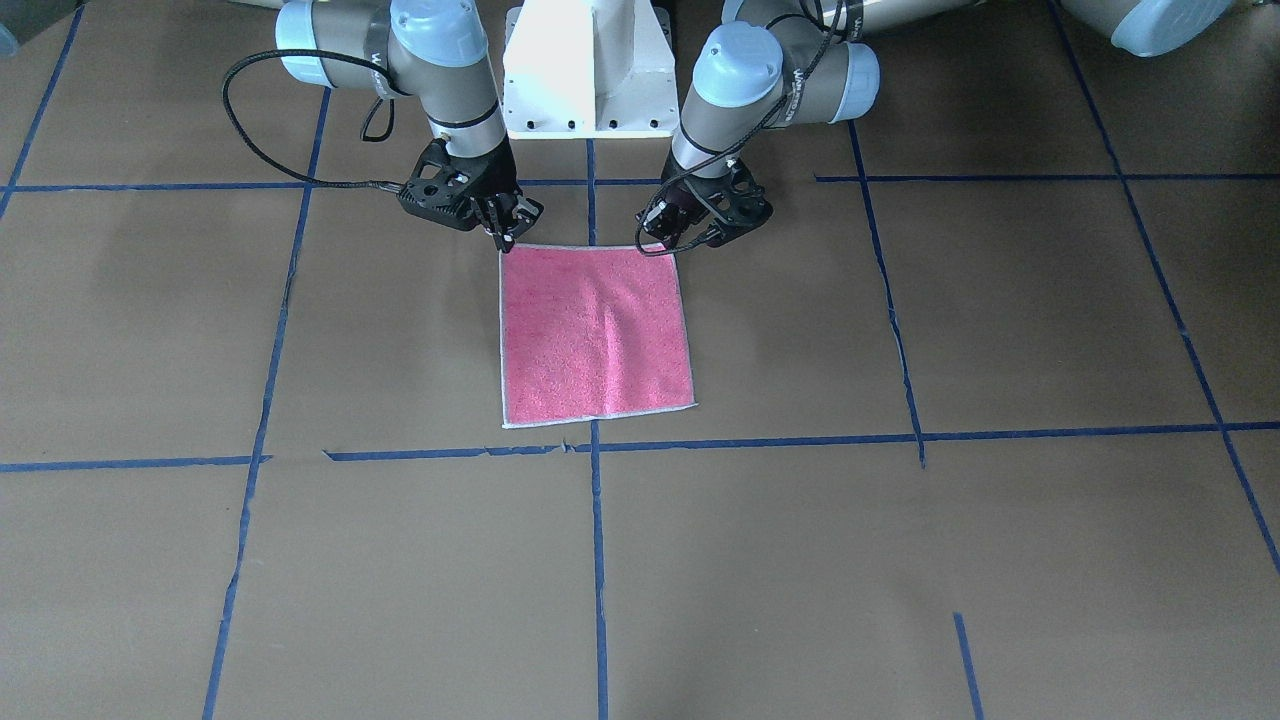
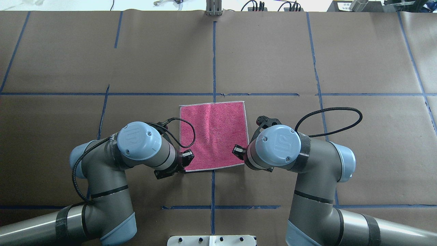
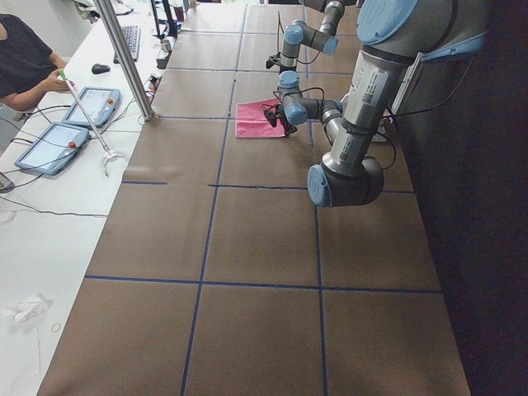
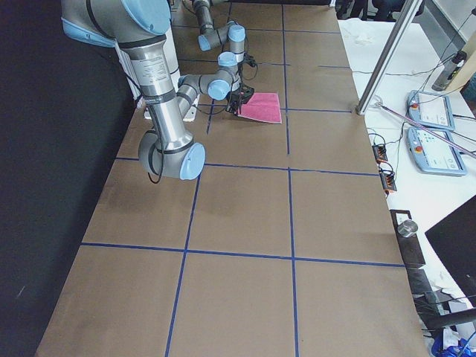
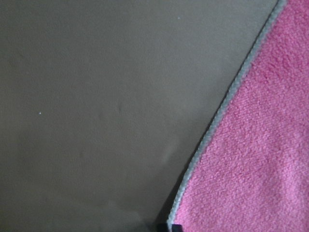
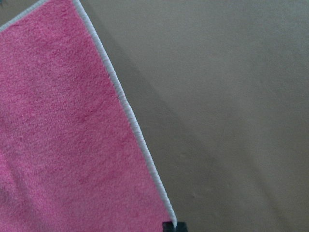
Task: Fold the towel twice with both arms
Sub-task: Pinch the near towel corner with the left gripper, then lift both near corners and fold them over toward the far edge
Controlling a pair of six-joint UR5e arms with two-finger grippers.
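Note:
The towel's far edge [image 1: 600, 416] is at a slant to the blue tape. My left gripper and my right gripper should pull the towel square before they fold its near edge [image 1: 588, 248] over.
The towel [image 1: 595, 335] lies flat on the brown table, pink face up, with a soft ridge down its middle; it also shows in the overhead view [image 2: 213, 135]. My left gripper [image 1: 668, 240] is shut on the towel's corner nearest my base on my left. My right gripper [image 1: 507, 235] is shut on the other near corner. In the overhead view the left gripper [image 2: 185, 163] and the right gripper [image 2: 239, 152] sit at the towel's near edge. Each wrist view shows the whitish hem [image 5: 217, 116] [image 6: 130, 116] running down to a black fingertip [image 5: 176, 227] [image 6: 168, 226], with a shadow beside it.
The white pedestal base [image 1: 590, 80] stands just behind the towel. Blue tape lines [image 1: 596, 560] divide the brown table. In the exterior left view a metal pole [image 3: 124, 58], tablets [image 3: 95, 103] and an operator [image 3: 25, 66] are on the left side.

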